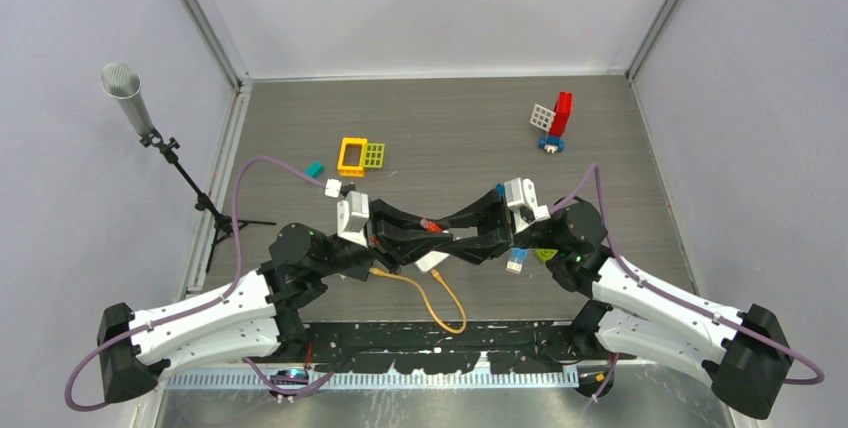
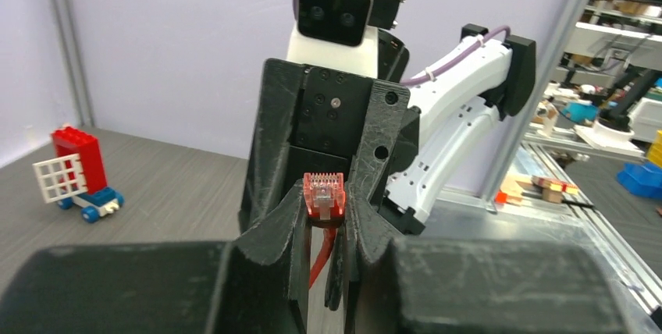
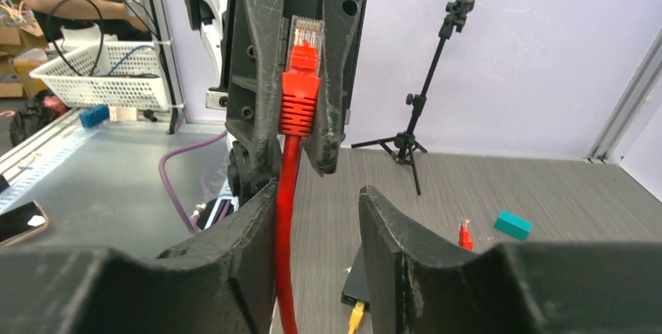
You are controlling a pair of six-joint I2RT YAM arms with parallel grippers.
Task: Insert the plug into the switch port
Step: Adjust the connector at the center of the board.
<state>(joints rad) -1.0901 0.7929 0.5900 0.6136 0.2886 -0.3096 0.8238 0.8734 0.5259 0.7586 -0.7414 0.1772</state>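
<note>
My left gripper is filled by a red plug (image 3: 300,88), so next my right gripper closes on that plug's cable first. This will free my left gripper to take the other red plug (image 3: 465,236).
The red plug (image 2: 323,193) is pinched upright between the fingers of my left gripper (image 2: 324,201), which is shut on it. In the right wrist view the same plug (image 3: 301,76) is at the top, and its red cable (image 3: 286,217) hangs down through my open right gripper (image 3: 318,197), lying against the left finger. The two grippers meet tip to tip over the table's middle, with the plug (image 1: 430,225) between them. The switch (image 3: 361,283), a flat black box with a yellow plug (image 3: 356,314) in one port, lies on the table below the left gripper.
The cable's other red plug (image 3: 464,234) and a teal block (image 3: 513,225) lie on the table. A yellow cable (image 1: 440,303) loops toward the near edge. A yellow brick frame (image 1: 352,156), a red-and-blue brick toy (image 1: 555,123) and a microphone stand (image 1: 160,138) stand farther off.
</note>
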